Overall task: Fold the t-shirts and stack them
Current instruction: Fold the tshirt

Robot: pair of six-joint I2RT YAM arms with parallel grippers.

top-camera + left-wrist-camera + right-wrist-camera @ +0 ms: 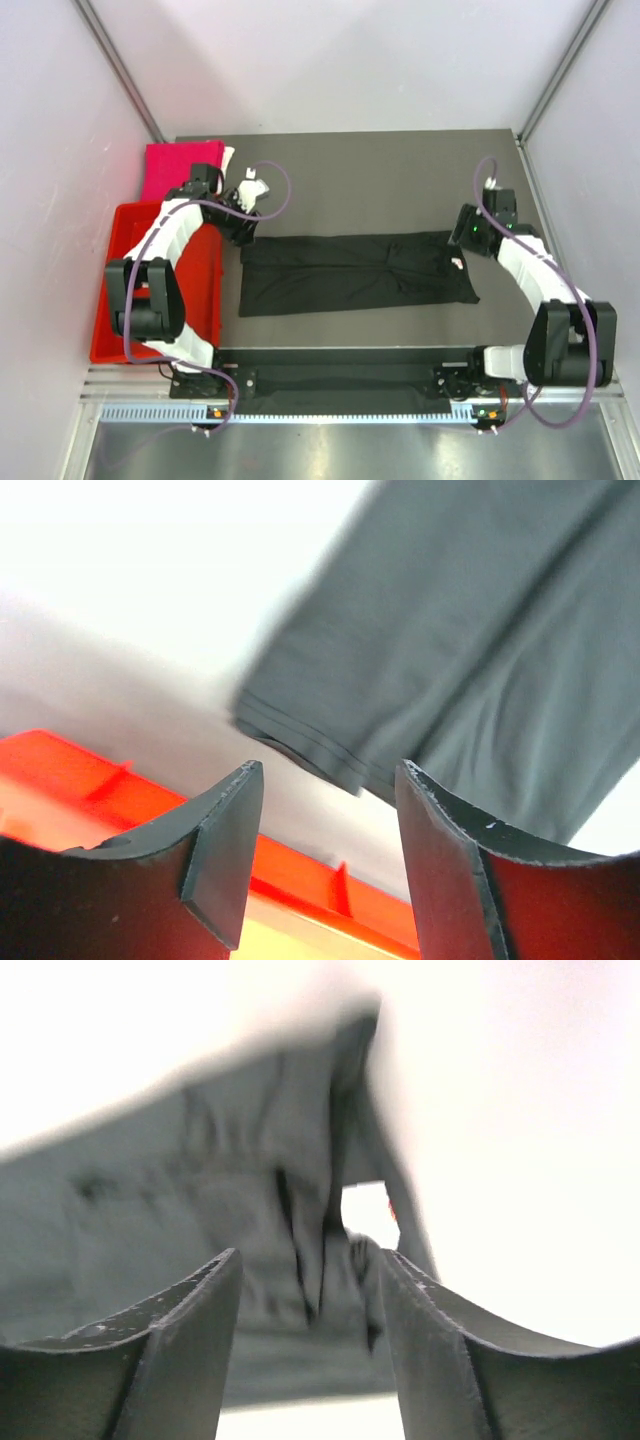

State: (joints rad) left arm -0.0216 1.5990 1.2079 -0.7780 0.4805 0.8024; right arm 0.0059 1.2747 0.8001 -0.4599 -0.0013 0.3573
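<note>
The black t-shirt is lying across the mat, so my left gripper should bring its hem corner to the front while my right gripper swings the collar to the back.
A black t-shirt lies folded into a long band across the middle of the dark mat. My left gripper is open just above its left end; the left wrist view shows the shirt's hem corner beyond the open fingers. My right gripper is open over the shirt's right end, by the collar, with nothing between the fingers. A folded magenta-pink shirt lies at the back left, a white edge beside it.
A red plastic tray stands along the left side, under the left arm; its rim shows in the left wrist view. White walls close in the mat on three sides.
</note>
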